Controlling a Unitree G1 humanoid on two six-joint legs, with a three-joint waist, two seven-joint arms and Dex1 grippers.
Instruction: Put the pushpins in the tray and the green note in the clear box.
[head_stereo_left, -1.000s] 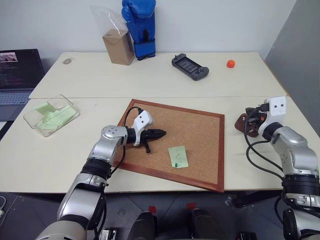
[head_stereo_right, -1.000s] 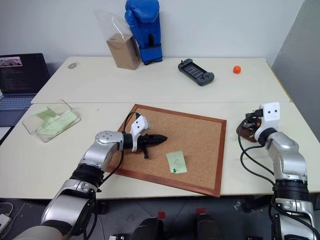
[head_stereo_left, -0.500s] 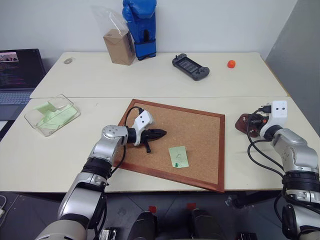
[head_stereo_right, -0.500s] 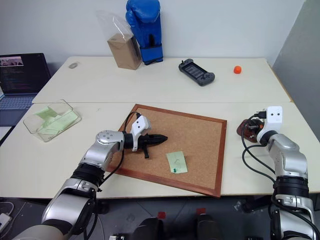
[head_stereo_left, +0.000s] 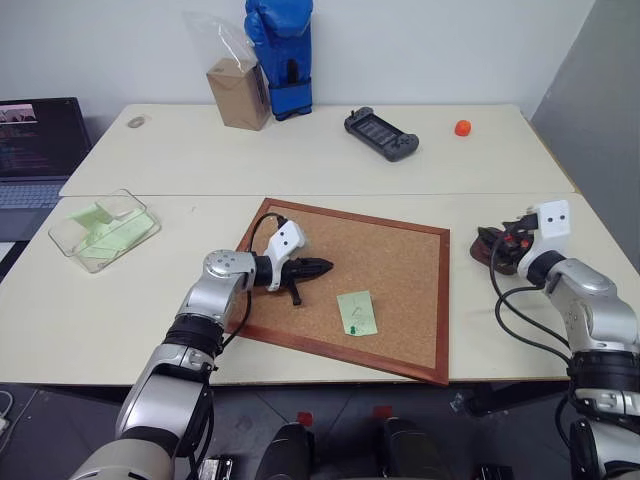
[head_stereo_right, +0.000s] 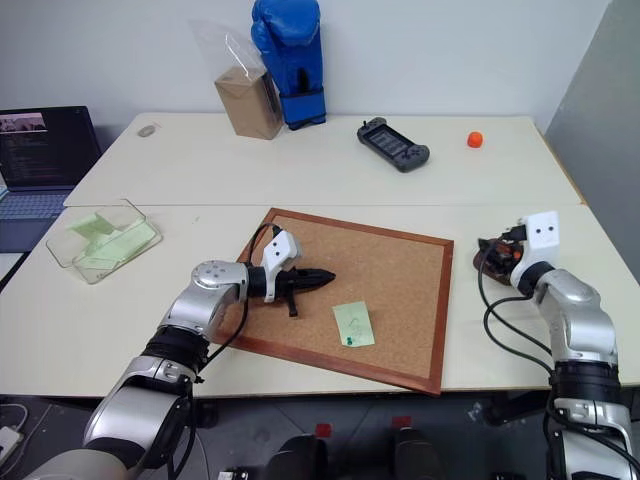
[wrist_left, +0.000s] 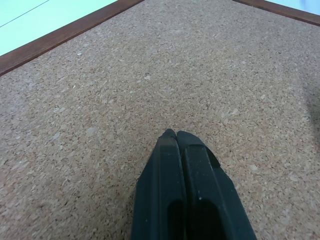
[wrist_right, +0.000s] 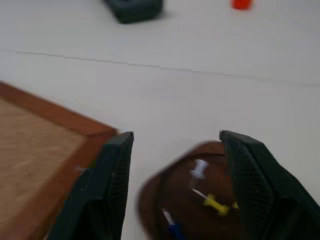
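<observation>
My right gripper should keep going to the green note's near edge (head_stereo_left: 362, 333) with open fingers and close on the green pushpin (head_stereo_left: 352, 329), as the pushpin's head is clear of my left gripper.
The green note (head_stereo_left: 357, 313) lies on the cork board, held by a green pushpin (head_stereo_left: 352, 329) at its near edge. My left gripper (head_stereo_left: 318, 267) is shut and empty, hovering low over the cork to the left of the note; its closed fingertips (wrist_left: 172, 135) point along the board. The dark brown tray (wrist_right: 195, 205) sits right of the board and holds white (wrist_right: 199, 170), yellow (wrist_right: 214, 203) and blue pushpins. My right gripper (wrist_right: 175, 137) stands open just over the tray, nothing between its fingers. The clear box (head_stereo_left: 103, 228) at far left holds pale-green slips.
The wood-framed cork board (head_stereo_left: 400, 250) fills the near middle of the table. On the far table are a game controller (head_stereo_left: 380, 133), a small orange thing (head_stereo_left: 461, 127), a blue boxing glove (head_stereo_left: 279, 55) and a bagged cardboard box (head_stereo_left: 237, 90). A laptop (head_stereo_left: 35, 140) sits far left.
My right gripper has gone from shut to open above the tray, and its wrist has turned and shifted slightly toward the board. The left arm and the note stayed put.
</observation>
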